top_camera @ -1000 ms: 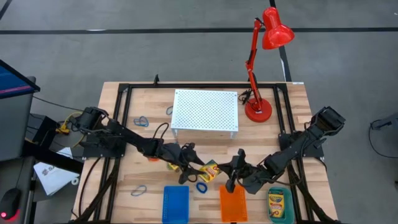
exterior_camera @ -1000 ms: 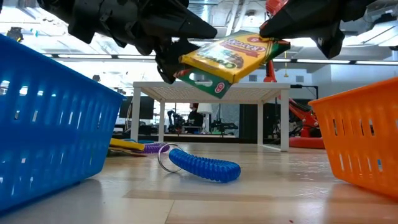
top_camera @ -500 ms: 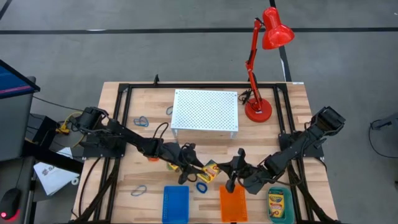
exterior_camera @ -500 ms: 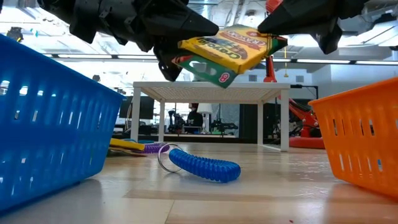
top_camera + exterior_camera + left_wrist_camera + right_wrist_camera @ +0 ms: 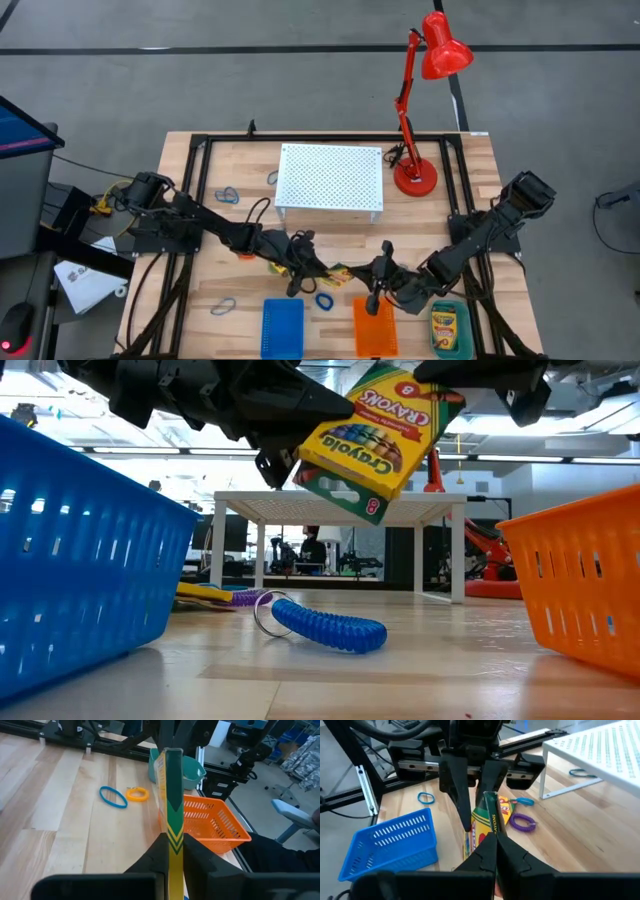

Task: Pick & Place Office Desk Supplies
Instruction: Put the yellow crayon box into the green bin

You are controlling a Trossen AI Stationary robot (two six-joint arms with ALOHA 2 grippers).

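Observation:
Only the crayon box's upper corner [image 5: 452,402] is pinched in my right gripper, so next my right gripper opens and moves back while my left gripper lifts the box [image 5: 362,445] for a straighter grip.
A yellow-green crayon box [image 5: 370,440] hangs in the air above the table's near middle, between my two grippers. It also shows in the high view as the crayon box [image 5: 338,274]. My left gripper [image 5: 320,272] comes from the left and is shut on it. My right gripper [image 5: 362,279] comes from the right and is shut on its other end. A blue coiled loop [image 5: 330,628] lies on the table under the box. A purple loop [image 5: 522,823] lies nearby. A second crayon box [image 5: 447,325] lies at the near right. My left gripper pinches the box's two broad faces between its fingers at the end nearest it [image 5: 173,827]. The fingers come nearly level from the table's left. The box stands edge-on to them, lifted clear of the table. My right gripper pinches the box's opposite end by its narrow edge [image 5: 490,822], coming from the table's right. In the low view its fingers sit at the box's upper corner [image 5: 440,395]. The box is tilted, with its printed face toward the near edge.
A blue basket [image 5: 282,327] and an orange basket [image 5: 375,327] stand at the near edge, below the grippers. The white perforated stand [image 5: 330,178] and the red lamp [image 5: 415,175] stand at the back. Loose loops [image 5: 228,195] [image 5: 222,306] lie at the left.
My left gripper has shut on the crayon box, which before hung between its open fingers. The box has tipped from lying almost flat to standing steeply on edge, with its printed face turned toward the near side. It stays lifted clear.

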